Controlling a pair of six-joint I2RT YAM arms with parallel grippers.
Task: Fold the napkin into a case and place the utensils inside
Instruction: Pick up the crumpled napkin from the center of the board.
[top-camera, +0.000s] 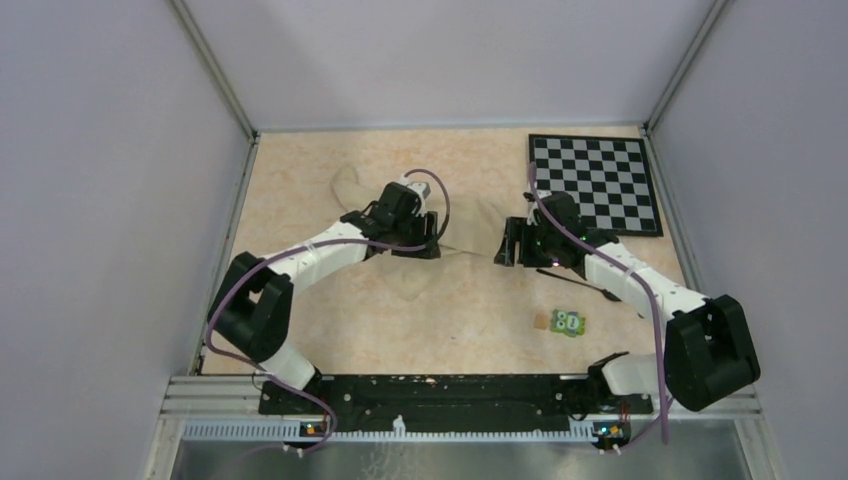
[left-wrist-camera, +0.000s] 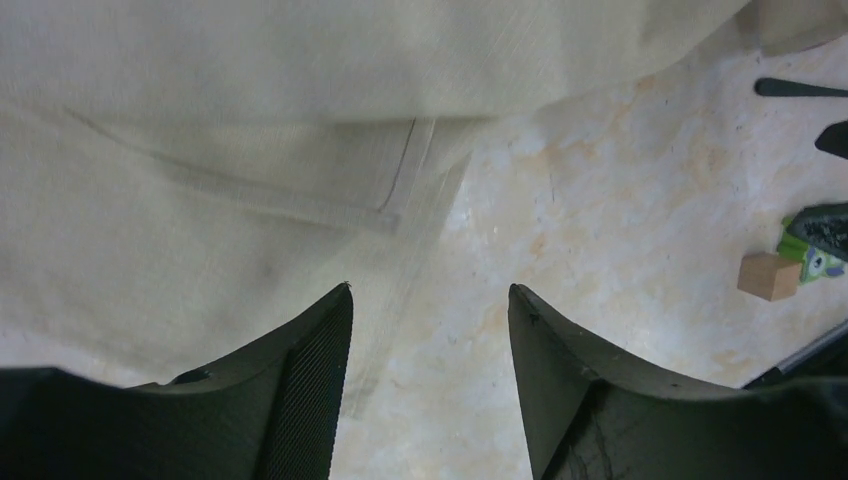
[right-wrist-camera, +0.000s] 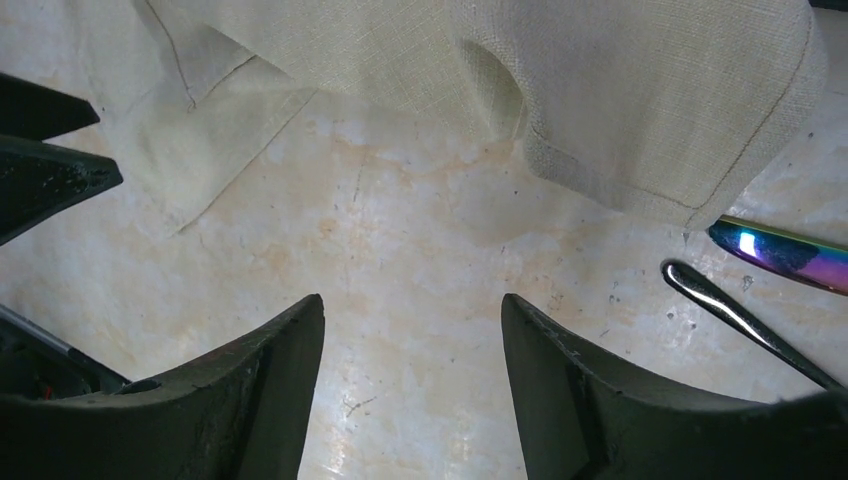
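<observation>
The beige-cream napkin (top-camera: 475, 222) will open out into a wide, nearly flat square when I lift and pull it, because loose layers overlap (right-wrist-camera: 240, 82) in it.
The beige-cream napkin (top-camera: 405, 285) lies rumpled and partly folded on the tan tabletop, left of centre. My left gripper (top-camera: 418, 243) hovers low over its middle, at the front edge. In the left wrist view the left gripper (left-wrist-camera: 430, 290) is open, with the napkin (left-wrist-camera: 200, 150) and its hemmed edge under the left finger and bare table between the jaws. My right gripper (top-camera: 512, 245) faces it from the right. It (right-wrist-camera: 413, 298) is open over bare table, just short of the napkin (right-wrist-camera: 620, 90). Two utensils lie at its right: a purple-blue one (right-wrist-camera: 780, 255) and a dark handle (right-wrist-camera: 740, 320).
A black-and-white chessboard (top-camera: 595, 182) lies at the back right. A small green block with white dots (top-camera: 570, 322) and a tan wooden cube (left-wrist-camera: 768, 275) sit near the right arm. Grey walls close in the table on three sides.
</observation>
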